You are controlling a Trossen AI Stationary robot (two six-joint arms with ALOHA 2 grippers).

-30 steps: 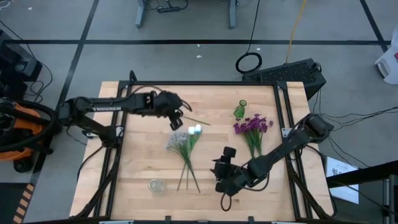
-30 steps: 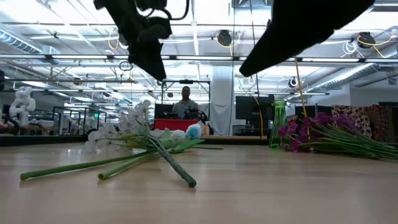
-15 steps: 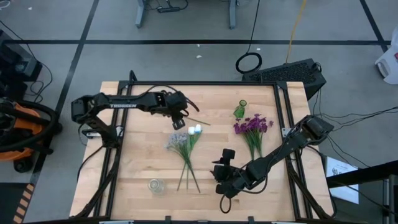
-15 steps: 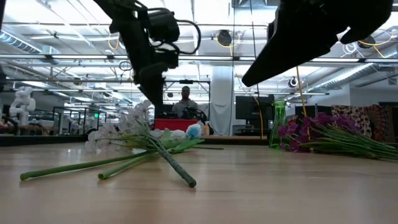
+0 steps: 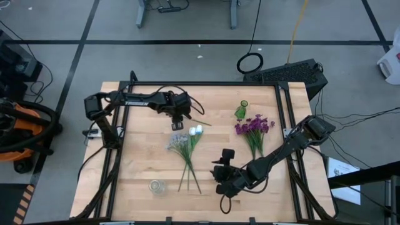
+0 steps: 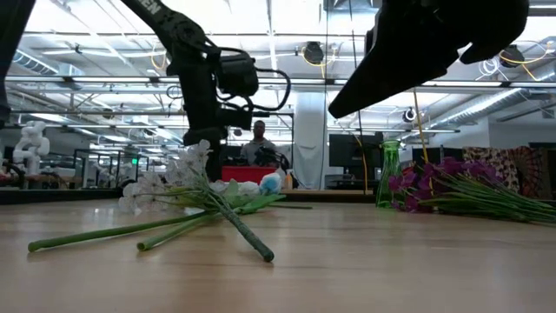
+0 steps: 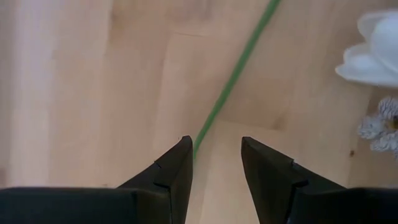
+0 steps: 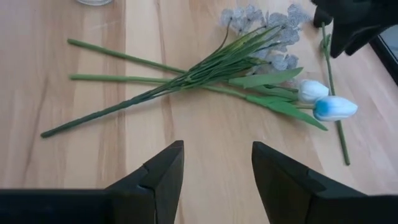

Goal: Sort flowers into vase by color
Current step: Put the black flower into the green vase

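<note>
The loose green stem point(image 5: 201, 122) leads between my open fingers, clear of the tulip buds. My left gripper keeps going down and next closes on the stem point(image 7: 197, 148) near its black flower.
A loose thin green stem point(image 5: 199, 121) lies flat on the table at the back, beside a heap of flowers point(image 5: 185, 149). The heap holds a pale small-blossom sprig point(image 8: 264, 25) and white and bluish tulip buds point(image 8: 326, 102), their stems crossing on the wood. Purple flowers point(image 5: 253, 127) lie at the right, next to an upright green vase point(image 5: 241, 110). My left gripper point(image 7: 216, 149) points down, open, low over one end of the loose stem point(image 7: 233, 68), a finger on each side of it. My right gripper point(image 8: 216, 158) hovers open near the heap's stem ends.
A small clear glass vase point(image 5: 156, 185) stands near the front left. Black frame rails point(image 5: 119, 162) run along both sides of the table. In the low view a person point(image 6: 259, 149) sits far behind the table. Bare wood lies between the heap and the purple flowers.
My left gripper has come down toward the table and the loose stem, shifting slightly toward the right edge and rolling about its own axis. Its fingers keep the same gap. The flowers lie as before.
</note>
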